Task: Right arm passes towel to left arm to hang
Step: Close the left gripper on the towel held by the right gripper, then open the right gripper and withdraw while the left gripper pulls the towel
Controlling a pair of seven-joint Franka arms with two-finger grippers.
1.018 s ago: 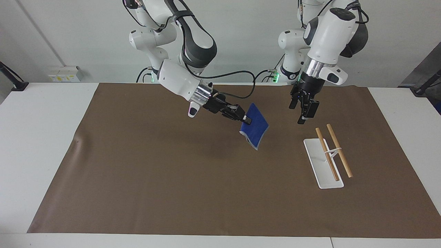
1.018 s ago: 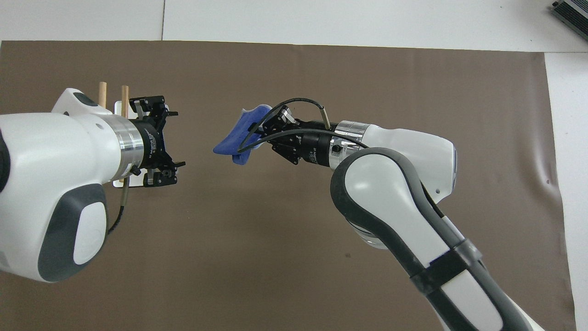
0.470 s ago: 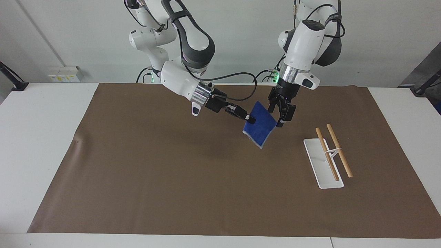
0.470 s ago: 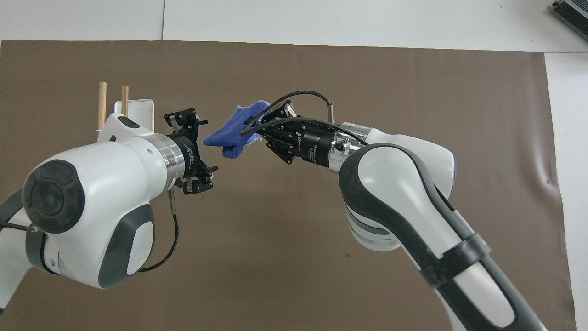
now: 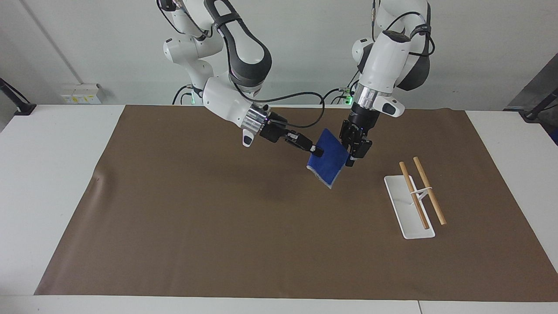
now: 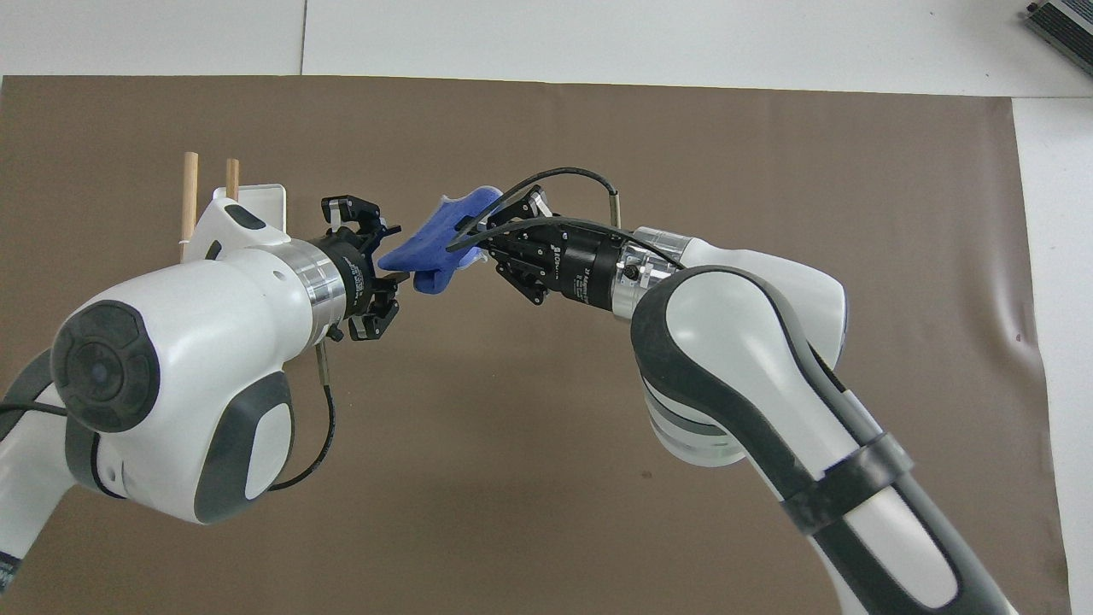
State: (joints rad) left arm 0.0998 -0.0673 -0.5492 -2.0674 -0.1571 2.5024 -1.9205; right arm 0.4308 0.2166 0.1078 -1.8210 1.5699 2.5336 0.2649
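I should close my left gripper on the towel's tip [image 6: 395, 260] before my right gripper opens and moves back, because my right gripper is holding the towel's edge [image 6: 482, 199] far from the rods.
The royal-blue towel [image 5: 326, 160] hangs in the air over the middle of the brown mat. My right gripper [image 5: 316, 152] is shut on the towel's edge toward the right arm's end of the table and holds it up; in the overhead view this gripper [image 6: 480, 246] grips the towel [image 6: 435, 248] from the side. My left gripper [image 5: 351, 153] is at the towel's other edge, fingers apart on either side of it. In the overhead view the left gripper [image 6: 388, 269] meets the towel's tip.
A white rack base [image 5: 407, 218] with two wooden rods [image 5: 429, 191] stands on the mat [image 5: 218, 218] toward the left arm's end; it also shows in the overhead view [image 6: 256, 196], partly under the left arm. The white table [image 5: 52, 144] surrounds the mat.
My left gripper has swung from over the rack to the towel's edge. My right gripper has raised the towel slightly and moved it toward the left gripper.
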